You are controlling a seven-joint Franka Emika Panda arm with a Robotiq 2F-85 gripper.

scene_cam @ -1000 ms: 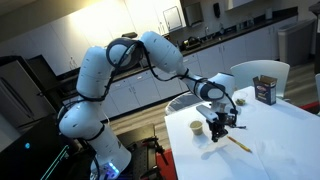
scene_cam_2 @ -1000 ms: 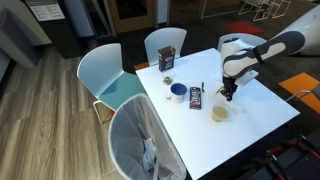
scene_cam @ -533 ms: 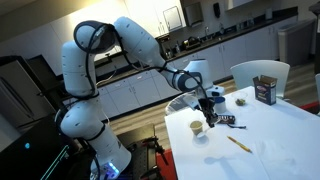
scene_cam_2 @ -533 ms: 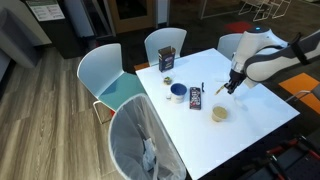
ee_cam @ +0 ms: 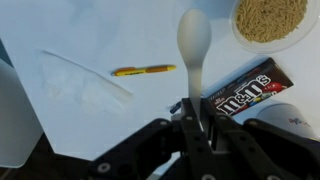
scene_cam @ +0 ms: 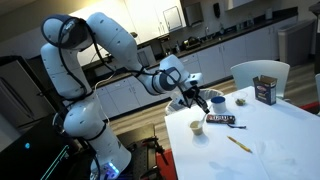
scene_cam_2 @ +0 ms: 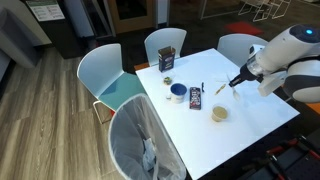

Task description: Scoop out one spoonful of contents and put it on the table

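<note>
The empty spoon (ee_cam: 194,36) is hanging off to one side of the white bowl, so next my gripper moves the spoon over and dips it into the tan grains (scene_cam_2: 220,113).
My gripper (ee_cam: 195,115) is shut on the handle of a white spoon (ee_cam: 193,40) whose bowl looks empty. A white bowl of tan grains (ee_cam: 270,18) sits on the white table at the top right of the wrist view. In both exterior views the gripper (scene_cam: 196,97) (scene_cam_2: 237,83) hangs above the table, up and to one side of the bowl (scene_cam: 197,127) (scene_cam_2: 219,113). A pale straight strip (ee_cam: 85,85) lies on the table left of the spoon.
An M&M's packet (ee_cam: 245,88) (scene_cam_2: 195,97) lies beside the bowl. There is a yellow pen (ee_cam: 143,70), a blue cup (scene_cam_2: 177,92), a dark box (scene_cam_2: 167,60) and a small dish (scene_cam_2: 168,81). Chairs (scene_cam_2: 110,80) stand around the table (scene_cam_2: 250,125).
The arm has lifted from low over the table beside the bowl, carrying the spoon mostly straight up. Objects on the table have stayed put.
</note>
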